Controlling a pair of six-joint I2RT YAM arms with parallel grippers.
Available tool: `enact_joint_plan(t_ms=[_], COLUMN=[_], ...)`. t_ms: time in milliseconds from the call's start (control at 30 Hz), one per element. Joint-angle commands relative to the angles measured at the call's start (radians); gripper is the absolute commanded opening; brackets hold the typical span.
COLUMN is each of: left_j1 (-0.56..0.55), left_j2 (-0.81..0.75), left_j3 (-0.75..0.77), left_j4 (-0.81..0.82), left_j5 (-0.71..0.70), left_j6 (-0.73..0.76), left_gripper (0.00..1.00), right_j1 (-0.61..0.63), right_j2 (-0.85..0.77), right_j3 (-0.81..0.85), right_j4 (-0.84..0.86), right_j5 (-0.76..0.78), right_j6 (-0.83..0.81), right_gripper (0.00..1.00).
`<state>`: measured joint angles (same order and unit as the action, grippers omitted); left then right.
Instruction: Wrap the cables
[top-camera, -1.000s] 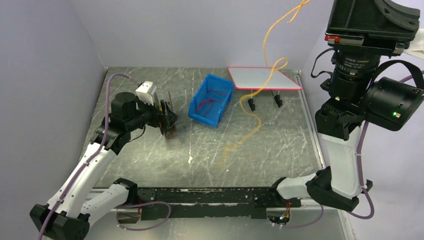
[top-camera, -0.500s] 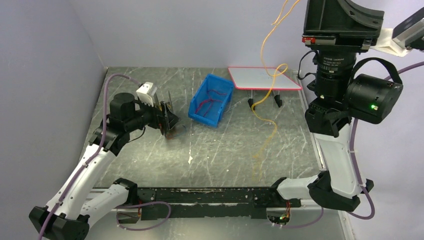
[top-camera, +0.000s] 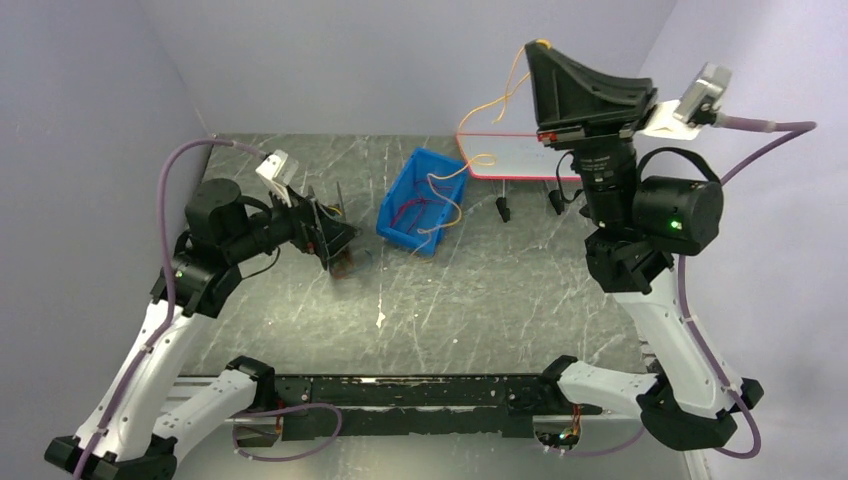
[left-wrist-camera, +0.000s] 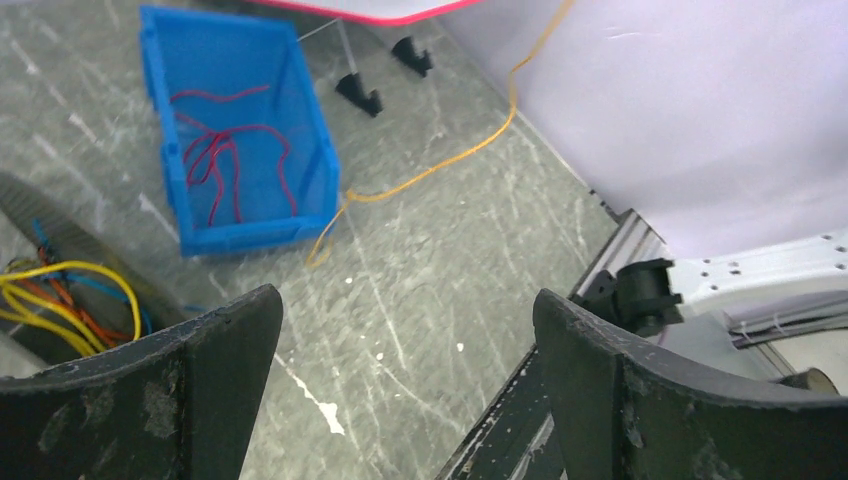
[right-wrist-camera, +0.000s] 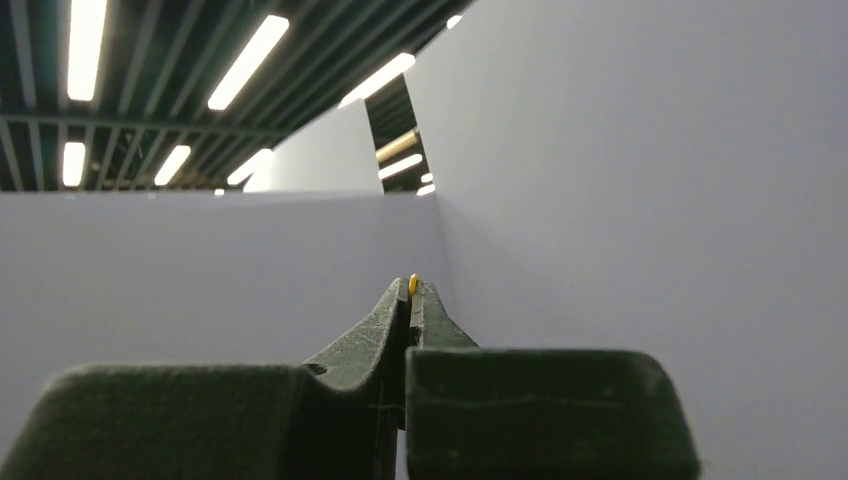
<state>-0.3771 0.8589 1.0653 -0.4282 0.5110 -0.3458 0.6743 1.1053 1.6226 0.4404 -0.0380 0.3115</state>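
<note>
The orange cable (top-camera: 543, 43) is in my right gripper, far from my left gripper. I should bring the cable over and pinch its hanging length (top-camera: 507, 95) with my left gripper.
My right gripper (top-camera: 541, 46) is raised high at the back and is shut on an orange cable (top-camera: 500, 100) near its end; a bend of the cable shows between the closed fingers in the right wrist view (right-wrist-camera: 411, 285), and its short tail hangs free. The cable hangs down to the blue bin (top-camera: 395, 215), and in the left wrist view (left-wrist-camera: 440, 165) its loose end lies on the table by the bin's corner. Red cables (left-wrist-camera: 230, 150) lie inside the bin. My left gripper (top-camera: 322, 228) is open and empty (left-wrist-camera: 405, 300), beside a dark grey spool (left-wrist-camera: 70, 235) that carries yellow and orange wires.
A white board with a pink edge (top-camera: 520, 155) stands on black feet at the back right, behind the bin. Grey walls close the left, back and right sides. A black rail (top-camera: 420, 392) runs along the near edge between the arm bases.
My right arm has swung left and come lower with the orange cable, dragging its loose end from mid-table to the blue bin. My left arm has shifted slightly left.
</note>
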Motion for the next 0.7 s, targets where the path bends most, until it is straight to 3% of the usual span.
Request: enact_joint_plan(t_ms=[0,200,400,667], left_j1=[-0.006,-0.006,-0.006,-0.006], left_j2=[-0.029,-0.080,-0.099,-0.089], left_j3=[0.069,0.067,0.040,-0.046], left_j4=[0.046,0.165,0.344,0.573], left_j5=[0.127,0.249,0.431,0.603], left_j6=[-0.012,-0.123,-0.243,-0.426], left_gripper=[1.00,0.99,1.00,1.00], right_j1=[-0.001,0.000,-0.001,-0.001], right_j2=[-0.052,-0.056,-0.066,-0.061], right_j3=[-0.097,-0.160,-0.264,-0.432], right_j4=[0.006,-0.018,0.070,0.279], right_j5=[-0.045,-0.236,-0.440,-0.537], right_j6=[0.032,0.073,0.175,0.355], right_gripper=[0.00,0.00,0.00,0.00])
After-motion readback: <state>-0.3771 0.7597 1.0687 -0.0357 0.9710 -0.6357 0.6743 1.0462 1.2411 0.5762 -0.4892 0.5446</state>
